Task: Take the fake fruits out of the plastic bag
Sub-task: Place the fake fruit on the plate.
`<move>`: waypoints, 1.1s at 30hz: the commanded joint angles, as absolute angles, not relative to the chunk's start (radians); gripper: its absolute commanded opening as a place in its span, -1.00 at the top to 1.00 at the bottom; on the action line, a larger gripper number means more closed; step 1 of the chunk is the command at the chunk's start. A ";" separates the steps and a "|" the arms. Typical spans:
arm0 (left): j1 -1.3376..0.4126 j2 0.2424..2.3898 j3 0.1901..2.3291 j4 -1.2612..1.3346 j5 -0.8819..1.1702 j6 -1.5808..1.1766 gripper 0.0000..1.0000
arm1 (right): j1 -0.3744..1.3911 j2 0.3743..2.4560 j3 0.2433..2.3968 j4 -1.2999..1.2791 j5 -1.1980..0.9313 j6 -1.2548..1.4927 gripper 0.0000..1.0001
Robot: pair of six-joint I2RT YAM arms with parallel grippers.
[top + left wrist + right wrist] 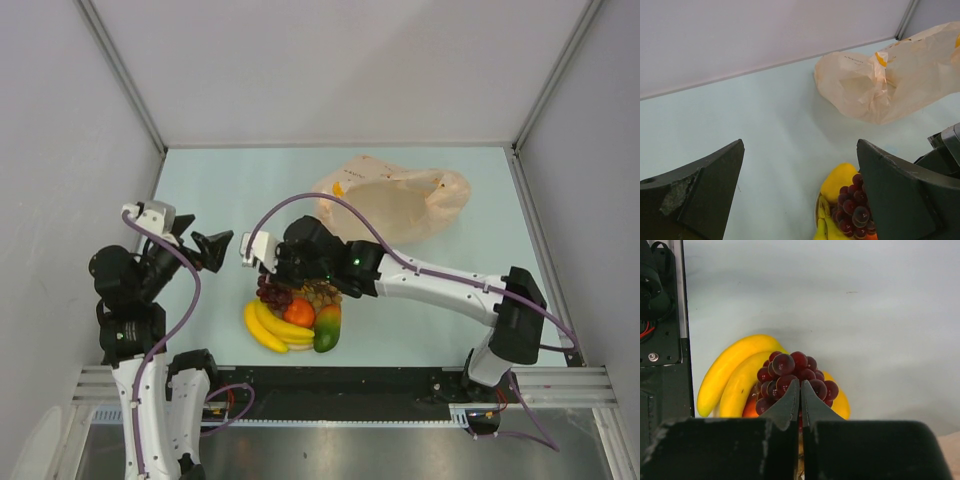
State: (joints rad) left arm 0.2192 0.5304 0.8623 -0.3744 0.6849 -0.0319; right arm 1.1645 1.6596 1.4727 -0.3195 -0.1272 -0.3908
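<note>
The dark red grape bunch [271,293] is over the fruit pile, so my right gripper should keep laying it toward the mango [327,327] until it rests there, then let go.
The fake fruits lie piled on a cream plate [816,216] near the table's front: yellow banana bunch [268,325], orange ball [299,312], green-red mango [327,325] and yellow pepper-shaped piece [840,181], with the dark red grape bunch [274,294] held over them by my right gripper. My right gripper [800,382] is shut right at the grape bunch [790,371], its tips against the top of the cluster over the pile. My left gripper [800,150] is open and empty, held above the table left of the pile. The peach-beige plastic bag [395,205] lies crumpled at the back right.
Grey walls enclose the table on the left, back and right. The bag also shows in the left wrist view [890,85], far right. The arm bases and a metal rail [350,385] run along the front edge.
</note>
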 commanded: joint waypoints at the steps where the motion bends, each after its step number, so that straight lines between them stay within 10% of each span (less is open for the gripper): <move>1: 0.229 0.538 0.859 -0.336 0.707 -0.058 -0.99 | 1.154 1.568 1.445 -0.322 -0.104 -0.357 1.00; 33: 0.230 0.563 0.851 -0.305 0.699 -0.084 -1.00 | 1.088 1.440 1.161 -0.434 -0.230 -0.310 1.00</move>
